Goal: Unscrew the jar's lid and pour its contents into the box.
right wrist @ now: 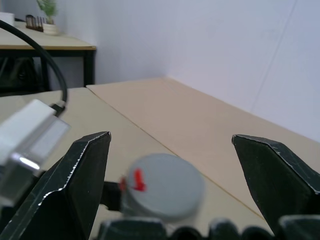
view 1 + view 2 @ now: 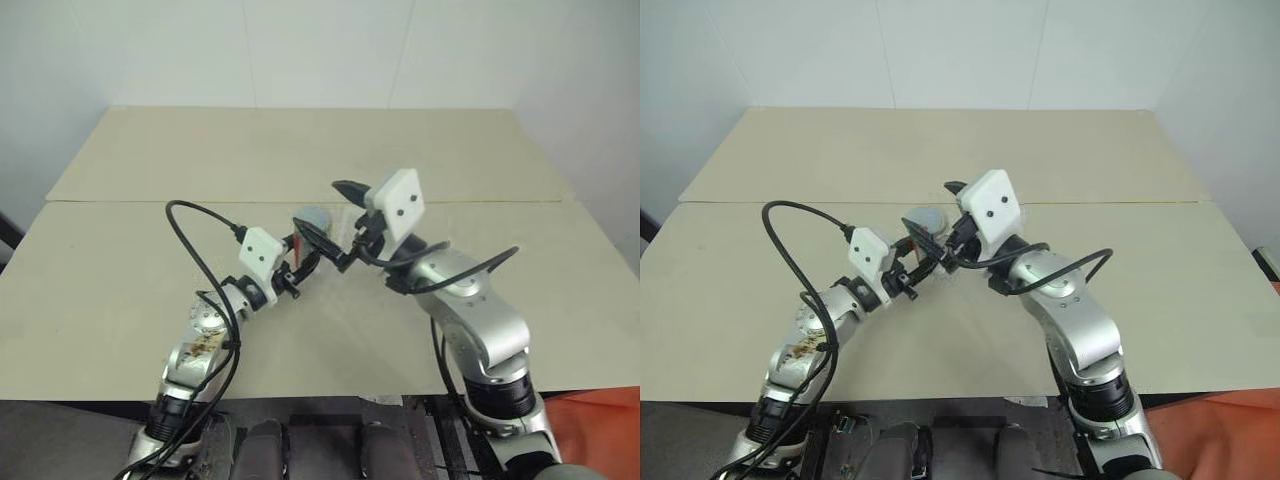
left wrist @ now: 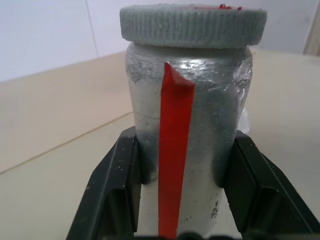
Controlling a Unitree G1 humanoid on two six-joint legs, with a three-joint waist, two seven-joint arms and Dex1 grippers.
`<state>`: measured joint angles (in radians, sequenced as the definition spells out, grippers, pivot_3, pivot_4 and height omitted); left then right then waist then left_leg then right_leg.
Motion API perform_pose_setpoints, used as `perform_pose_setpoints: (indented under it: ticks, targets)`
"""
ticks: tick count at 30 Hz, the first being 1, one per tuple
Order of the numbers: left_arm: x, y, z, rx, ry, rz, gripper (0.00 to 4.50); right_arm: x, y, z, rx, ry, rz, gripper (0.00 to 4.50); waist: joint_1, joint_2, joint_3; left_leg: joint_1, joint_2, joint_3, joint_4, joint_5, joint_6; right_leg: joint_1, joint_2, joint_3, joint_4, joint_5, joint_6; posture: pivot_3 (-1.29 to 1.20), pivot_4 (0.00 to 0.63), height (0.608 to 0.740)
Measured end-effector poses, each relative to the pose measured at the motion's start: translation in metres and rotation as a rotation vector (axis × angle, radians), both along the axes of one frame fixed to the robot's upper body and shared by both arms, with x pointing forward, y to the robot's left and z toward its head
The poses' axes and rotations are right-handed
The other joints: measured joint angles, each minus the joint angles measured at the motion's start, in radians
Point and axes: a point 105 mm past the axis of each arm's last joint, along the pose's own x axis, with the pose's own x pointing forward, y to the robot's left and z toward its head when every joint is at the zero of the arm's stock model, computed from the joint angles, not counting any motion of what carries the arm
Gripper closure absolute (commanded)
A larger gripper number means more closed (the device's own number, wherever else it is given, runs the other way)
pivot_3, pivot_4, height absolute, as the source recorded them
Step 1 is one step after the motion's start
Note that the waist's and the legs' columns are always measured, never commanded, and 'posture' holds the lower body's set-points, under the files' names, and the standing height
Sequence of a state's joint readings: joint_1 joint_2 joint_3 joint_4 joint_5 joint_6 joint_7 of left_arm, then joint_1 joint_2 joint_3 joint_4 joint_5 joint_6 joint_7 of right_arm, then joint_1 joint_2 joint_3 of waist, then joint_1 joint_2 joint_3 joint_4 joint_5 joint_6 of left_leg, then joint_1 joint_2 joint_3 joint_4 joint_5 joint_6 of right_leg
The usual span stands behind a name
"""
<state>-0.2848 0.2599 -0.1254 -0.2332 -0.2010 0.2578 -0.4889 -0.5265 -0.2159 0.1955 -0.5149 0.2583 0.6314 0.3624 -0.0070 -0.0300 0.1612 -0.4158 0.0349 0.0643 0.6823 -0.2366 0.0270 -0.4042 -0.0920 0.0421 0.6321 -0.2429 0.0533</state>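
Note:
The grey lid [image 2: 314, 216] is still sitting level over the jar's top [image 2: 299, 239], so it will turn in place and stay on when I twist it.
My left gripper [image 3: 182, 145] is shut on the jar [image 3: 210, 100], a fogged clear cylinder with a red stripe, held upright above the table. The grey ribbed lid [image 3: 192, 25] sits on top of the jar. In the head views the jar [image 2: 308, 232] hangs at the centre with its lid [image 2: 313, 217] facing up. My right gripper [image 1: 170, 136] is open just to the right of and above the lid [image 1: 162, 187], its two black fingers [image 1: 85, 170] spread wider than the lid and not touching it. The contents cannot be made out. The box is hidden.
The beige table [image 2: 300, 150] has a seam running across its middle and a white wall behind it. A black cable [image 2: 195, 250] loops up from my left arm. Another table with a small plant [image 1: 47, 10] stands far off.

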Motion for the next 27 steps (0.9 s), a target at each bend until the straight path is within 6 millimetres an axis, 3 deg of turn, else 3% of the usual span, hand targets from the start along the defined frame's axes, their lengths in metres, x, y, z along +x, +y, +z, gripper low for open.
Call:
perform_pose_setpoints:
  ticks: [17,20,23,27]
  targets:
    - [0.004,-0.006,0.006,-0.028,-0.034,0.009,2.58,0.009,-0.003,-0.012,-0.015,0.025,-0.108,0.0,-0.006,0.0,0.0,0.0,0.0,0.0,0.0,0.0,0.0,0.0,0.0,0.0,0.0,0.0,0.0,0.0,0.15,0.74]
    - [0.004,-0.006,0.006,-0.032,-0.032,0.009,2.58,0.01,-0.002,-0.015,-0.016,0.039,-0.108,0.56,-0.006,0.0,0.0,0.0,0.0,0.0,0.0,0.0,0.0,0.0,0.0,0.0,0.0,0.0,0.0,0.0,0.15,0.74]
    - [0.004,-0.007,0.006,-0.036,-0.032,0.008,2.58,0.011,-0.002,-0.017,-0.019,0.047,-0.108,1.54,-0.006,0.0,0.0,0.0,0.0,0.0,0.0,0.0,0.0,0.0,0.0,0.0,0.0,0.0,0.0,0.0,0.15,0.74]
    - [0.004,-0.007,0.006,-0.037,-0.031,0.007,2.58,0.011,-0.002,-0.017,-0.02,0.047,-0.107,1.54,-0.006,0.0,0.0,0.0,0.0,0.0,0.0,0.0,0.0,0.0,0.0,0.0,0.0,0.0,0.0,0.0,0.15,0.74]
